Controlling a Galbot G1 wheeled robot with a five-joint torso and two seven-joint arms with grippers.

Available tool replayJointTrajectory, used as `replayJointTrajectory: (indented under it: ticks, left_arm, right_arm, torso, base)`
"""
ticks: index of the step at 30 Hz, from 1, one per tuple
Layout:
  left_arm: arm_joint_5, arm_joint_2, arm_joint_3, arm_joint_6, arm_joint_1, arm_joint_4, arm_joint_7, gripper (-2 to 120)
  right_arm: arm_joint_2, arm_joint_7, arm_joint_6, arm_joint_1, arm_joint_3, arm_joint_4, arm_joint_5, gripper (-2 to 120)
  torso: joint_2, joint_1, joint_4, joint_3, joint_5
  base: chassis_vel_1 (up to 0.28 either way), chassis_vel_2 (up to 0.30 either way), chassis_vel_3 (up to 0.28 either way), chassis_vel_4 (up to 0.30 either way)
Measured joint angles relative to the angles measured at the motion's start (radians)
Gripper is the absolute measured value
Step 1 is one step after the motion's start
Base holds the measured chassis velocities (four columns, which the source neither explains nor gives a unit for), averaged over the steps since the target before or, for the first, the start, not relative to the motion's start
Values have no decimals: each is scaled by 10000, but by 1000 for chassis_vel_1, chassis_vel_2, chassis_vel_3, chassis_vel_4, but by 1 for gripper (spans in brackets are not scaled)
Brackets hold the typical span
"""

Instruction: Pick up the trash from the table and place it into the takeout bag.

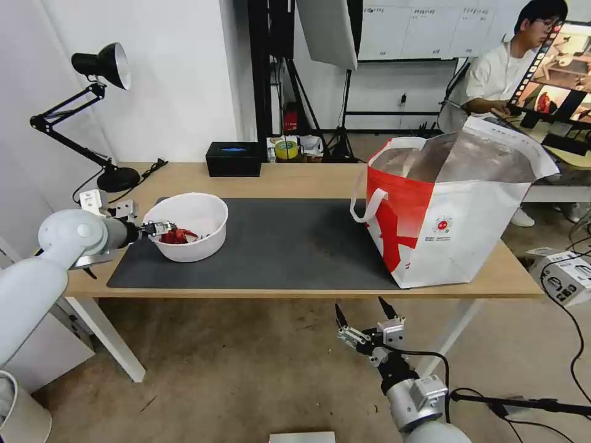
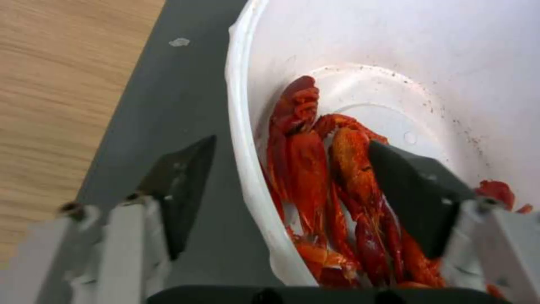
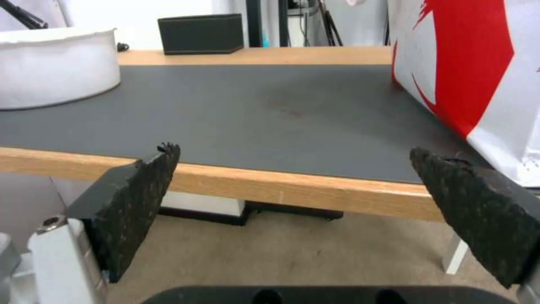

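I expect the white round bowl (image 1: pixel 189 226) to take the red scraps (image 1: pixel 177 236) along when I lift it by its rim, because they lie deep below the bowl's high side.
The trash in view is a white round bowl (image 1: pixel 198 213) with red scraps (image 1: pixel 177 236), standing at the left end of the dark mat (image 1: pixel 283 246) on the table (image 1: pixel 295 178). My left gripper (image 1: pixel 155 229) is open astride the bowl's left rim. In the left wrist view one finger (image 2: pixel 180 185) is outside over the mat, and the other is inside above the red scraps (image 2: pixel 303 169). The takeout bag (image 1: pixel 455 227) stands open at the table's right end. My right gripper (image 1: pixel 360 304) hangs open and holds nothing, below the table's front edge.
A black rectangular box (image 1: pixel 234 159) sits at the table's back edge, and a black desk lamp (image 1: pixel 101 67) stands at the back left corner. The right wrist view shows the mat (image 3: pixel 270 114) between the bowl (image 3: pixel 56 67) and the bag (image 3: pixel 478 63).
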Motion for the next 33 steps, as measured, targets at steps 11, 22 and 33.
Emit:
replayJointTrajectory:
  ticks: [11,22,33]
  left_arm:
    - [-3,47,6,-9,31,-90,-18,30]
    - [-18,122,32,-23,132,-259,-31,0]
    - [-289,222,-507,-35,342,-1135,-62,0]
  right_arm:
    - [0,0,0,0,0,0,0,100]
    - [0,1,0,0,0,0,0,100]
    - [0,1,0,0,0,0,0,100]
  torso:
    - [0,0,0,0,0]
    - [0,0,0,0,0]
    - [0,0,1,0,-2]
  base:
    - [0,0,0,0]
    - [0,0,0,0]
    - [0,0,0,0]
